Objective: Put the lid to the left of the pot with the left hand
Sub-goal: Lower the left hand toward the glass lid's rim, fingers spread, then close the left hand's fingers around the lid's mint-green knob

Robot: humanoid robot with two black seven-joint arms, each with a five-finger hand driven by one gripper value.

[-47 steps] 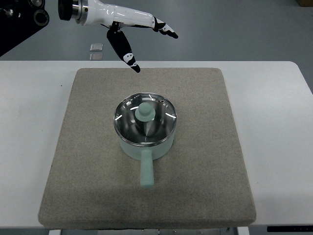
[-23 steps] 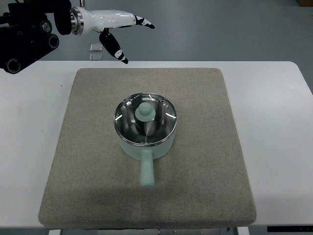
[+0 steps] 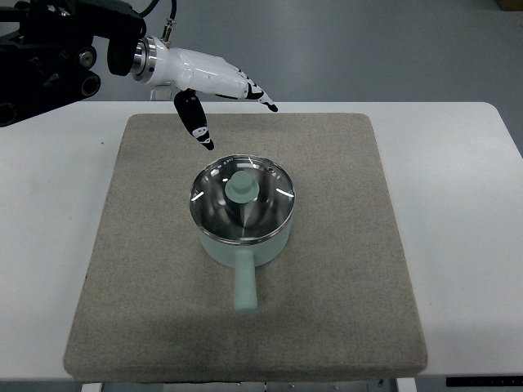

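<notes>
My gripper will uncover an empty mint-green pot when it lifts the glass lid by its knob, because only shiny steel shows through the lid.
A mint-green pot stands in the middle of the mat, its handle pointing toward the near edge. The glass lid sits on the pot, with a mint knob at its centre. My left hand, white with black fingertips, hovers above the mat's far left part, up and left of the pot. Its fingers are spread and hold nothing; the thumb points down toward the lid's far rim. It touches neither lid nor pot.
A grey-brown mat covers most of the white table. Two small pale squares lie on the grey floor beyond the table's far edge behind the hand, mostly hidden. Bare mat lies left and right of the pot.
My left hand first drew back left, then came down and forward again toward the pot, its wrist now lower. Pot and lid have not moved.
</notes>
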